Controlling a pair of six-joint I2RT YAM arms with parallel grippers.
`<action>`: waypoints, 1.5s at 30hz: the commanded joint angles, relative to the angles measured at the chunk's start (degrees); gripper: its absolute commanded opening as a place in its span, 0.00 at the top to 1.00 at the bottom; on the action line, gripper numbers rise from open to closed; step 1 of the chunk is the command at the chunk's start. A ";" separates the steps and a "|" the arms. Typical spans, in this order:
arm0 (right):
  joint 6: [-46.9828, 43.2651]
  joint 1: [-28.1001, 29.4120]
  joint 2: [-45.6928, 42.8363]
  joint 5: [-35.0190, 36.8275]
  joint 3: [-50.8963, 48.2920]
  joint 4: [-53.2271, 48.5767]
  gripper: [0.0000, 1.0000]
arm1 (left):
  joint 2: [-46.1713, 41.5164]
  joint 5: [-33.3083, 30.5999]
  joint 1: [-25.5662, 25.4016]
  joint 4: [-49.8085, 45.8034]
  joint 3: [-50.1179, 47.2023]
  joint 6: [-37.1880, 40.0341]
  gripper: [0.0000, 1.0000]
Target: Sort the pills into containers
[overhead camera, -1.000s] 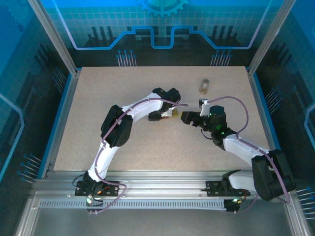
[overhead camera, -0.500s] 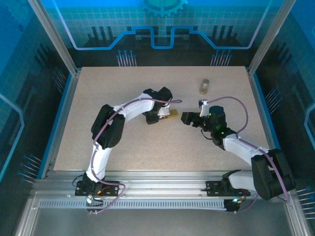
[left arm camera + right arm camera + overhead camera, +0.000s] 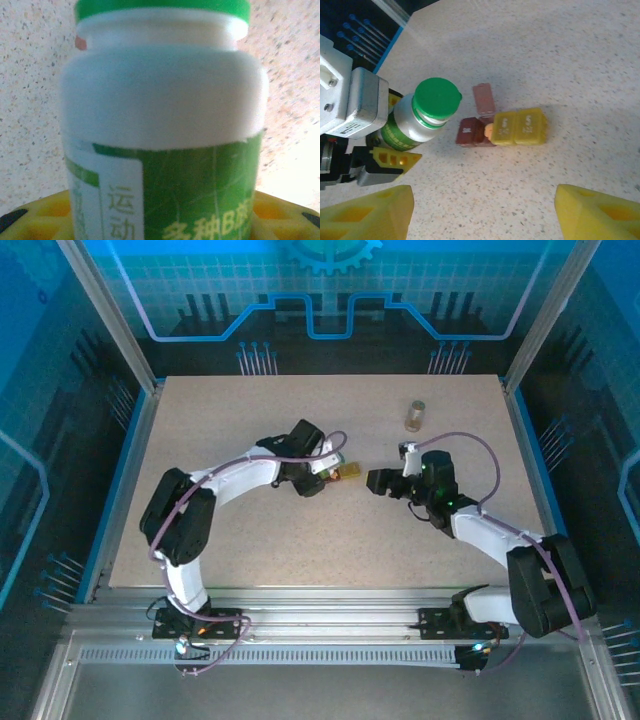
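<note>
I keep bringing the bottle's white upper part (image 3: 421, 119), which sticks out of my left gripper, over to my open right gripper (image 3: 485, 212) until that one closes there.
A white bottle (image 3: 415, 125) with a green cap (image 3: 436, 98) is tilted above the table, and my left gripper (image 3: 380, 150) is shut on its body. In the left wrist view the bottle (image 3: 160, 110) stands close up between yellow fingertips (image 3: 35, 215). Just right of it lie the dark red box (image 3: 471, 132), its lid (image 3: 484, 98) swung open, and the yellow box (image 3: 520, 126), side by side. An orange pill (image 3: 488, 131) sits where the two boxes meet. My right gripper (image 3: 485, 215) is open, hanging a little short of the boxes with nothing between its fingers (image 3: 600, 212).
A small clear jar (image 3: 415, 415) stands alone at the back right of the speckled table (image 3: 250, 540). From above, the left gripper (image 3: 318, 468) and right gripper (image 3: 378, 480) face each other across the yellow box (image 3: 350, 472). Metal rails border the near edge.
The left arm's elbow has swung far to the left, and its gripper with the bottle has shifted slightly left. The right gripper has hardly moved.
</note>
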 commanded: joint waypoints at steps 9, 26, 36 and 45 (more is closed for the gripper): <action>-8.67 1.24 -7.74 -16.71 11.41 -15.20 0.31 | -16.81 38.41 6.07 68.38 -32.10 -14.79 1.00; -28.17 12.62 -8.74 -9.91 28.17 -36.60 0.30 | -8.95 52.27 5.24 107.29 -39.19 -35.08 1.00; -32.44 16.60 -0.64 -11.30 34.78 -37.99 0.30 | -8.60 52.75 3.82 107.28 -39.23 -34.17 1.00; -35.72 17.15 4.51 -12.70 38.24 -39.81 0.41 | -9.19 53.95 3.28 105.97 -38.99 -33.31 1.00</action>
